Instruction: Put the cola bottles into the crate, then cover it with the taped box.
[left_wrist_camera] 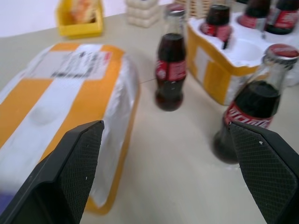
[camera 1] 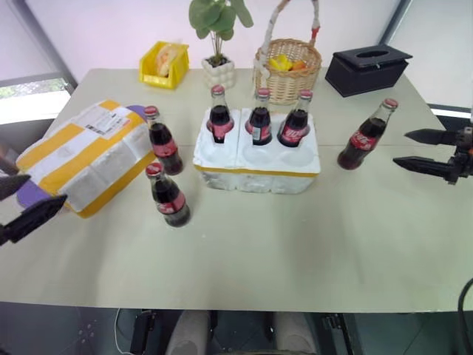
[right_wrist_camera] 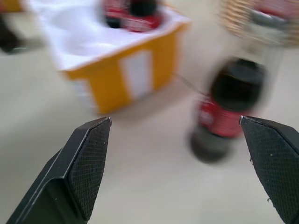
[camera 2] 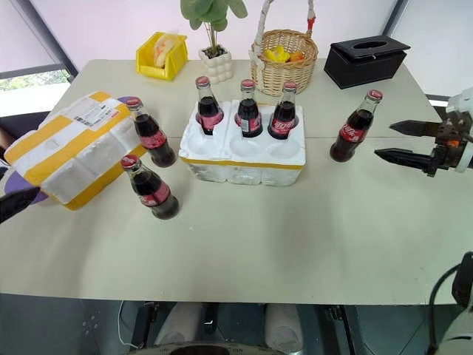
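I expect the near cola bottle (camera 1: 168, 196) to stand as deep as its label with its neck out when I lower it in, because bottles in the back holes (camera 1: 259, 123) sit sunk to their labels.
The white crate (camera 1: 256, 164) with its yellow band sits mid-table, and three cola bottles (camera 1: 259, 117) stand in its back holes. Its front holes are empty. Two more bottles (camera 1: 162, 140) (camera 1: 168, 195) stand on the table left of the crate, and one (camera 1: 366, 135) stands to its right. The taped box (camera 1: 85, 154) lies tilted at the far left, shipping label up. My left gripper (camera 1: 46, 189) is open by the box's near corner, empty, facing the two left bottles (left_wrist_camera: 170, 70). My right gripper (camera 1: 401, 148) is open and empty, just right of the lone bottle (right_wrist_camera: 229, 109).
Along the back edge stand a yellow bin (camera 1: 164, 63), a potted plant (camera 1: 218, 44), a wicker basket (camera 1: 288, 70) and a black tissue box (camera 1: 367, 68). Something purple (camera 1: 29, 194) pokes out under the taped box. Bare tabletop stretches in front of the crate.
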Controlling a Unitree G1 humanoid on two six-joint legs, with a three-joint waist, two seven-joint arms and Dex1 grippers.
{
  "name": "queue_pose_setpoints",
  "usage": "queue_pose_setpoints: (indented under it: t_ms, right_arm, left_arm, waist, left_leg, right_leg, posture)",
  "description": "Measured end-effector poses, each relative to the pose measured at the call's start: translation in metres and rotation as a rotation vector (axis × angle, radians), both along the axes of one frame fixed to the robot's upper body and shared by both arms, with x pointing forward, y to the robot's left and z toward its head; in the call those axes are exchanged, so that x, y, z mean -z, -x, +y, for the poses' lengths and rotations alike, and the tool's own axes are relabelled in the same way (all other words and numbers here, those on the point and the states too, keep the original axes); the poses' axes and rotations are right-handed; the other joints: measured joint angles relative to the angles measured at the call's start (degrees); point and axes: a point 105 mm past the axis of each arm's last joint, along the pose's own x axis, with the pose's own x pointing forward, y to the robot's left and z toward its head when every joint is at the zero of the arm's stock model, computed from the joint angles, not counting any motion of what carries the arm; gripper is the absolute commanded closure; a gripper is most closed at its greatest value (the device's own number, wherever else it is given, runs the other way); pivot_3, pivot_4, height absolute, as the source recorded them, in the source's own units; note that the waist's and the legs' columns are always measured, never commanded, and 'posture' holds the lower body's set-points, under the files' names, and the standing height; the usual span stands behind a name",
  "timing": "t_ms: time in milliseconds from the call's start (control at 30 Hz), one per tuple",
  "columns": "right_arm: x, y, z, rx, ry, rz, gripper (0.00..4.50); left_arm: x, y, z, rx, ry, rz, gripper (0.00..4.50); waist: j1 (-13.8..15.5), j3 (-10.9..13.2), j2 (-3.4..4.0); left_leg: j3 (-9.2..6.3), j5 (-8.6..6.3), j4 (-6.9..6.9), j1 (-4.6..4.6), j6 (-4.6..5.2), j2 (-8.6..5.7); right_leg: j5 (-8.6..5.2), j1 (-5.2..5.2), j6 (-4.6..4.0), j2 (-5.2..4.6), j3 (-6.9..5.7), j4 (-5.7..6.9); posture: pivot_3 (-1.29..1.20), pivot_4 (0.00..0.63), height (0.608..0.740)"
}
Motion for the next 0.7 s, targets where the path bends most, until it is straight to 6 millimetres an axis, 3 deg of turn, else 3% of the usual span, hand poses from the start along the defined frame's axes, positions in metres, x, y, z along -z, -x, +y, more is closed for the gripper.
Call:
queue_pose_setpoints:
  t_ms: [233, 400, 700]
  right_arm:
    - [-0.02, 0.043, 0.064, -0.221, -0.073, 0.028, 0.0]
    - [-0.016, 0.065, 0.105, -0.333, -0.118, 0.059, 0.0]
    - [-0.024, 0.058, 0.113, -0.293, -0.152, 0.024, 0.0]
  left_arm:
    - [0.019, -0.011, -0.034, 0.234, -0.008, 0.114, 0.05]
    - [0.033, -0.025, -0.055, 0.338, -0.011, 0.147, 0.05]
    - [0.06, -0.052, -0.085, 0.42, 0.012, 0.139, 0.05]
  waist:
    - [0.26, 0.0, 0.02]
    - [1.35, -0.01, -0.01]
    - [1.95, -0.01, -0.06]
  left_leg:
    - [0.13, -0.01, 0.02, 0.02, 0.0, 0.14]
    - [0.35, -0.01, 0.12, 0.02, -0.01, 0.56]
    - [0.46, 0.0, 0.12, 0.07, 0.01, 0.83]
  right_leg:
    - [0.0, -0.05, 0.0, 0.16, 0.15, -0.01]
    - [0.13, -0.06, -0.21, 0.51, 0.24, -0.07]
    - [0.24, -0.12, -0.34, 0.85, 0.39, -0.08]
  posture:
    - [0.0, 0.15, 0.74]
    - [0.0, 0.15, 0.74]
    - [0.0, 0.15, 0.74]
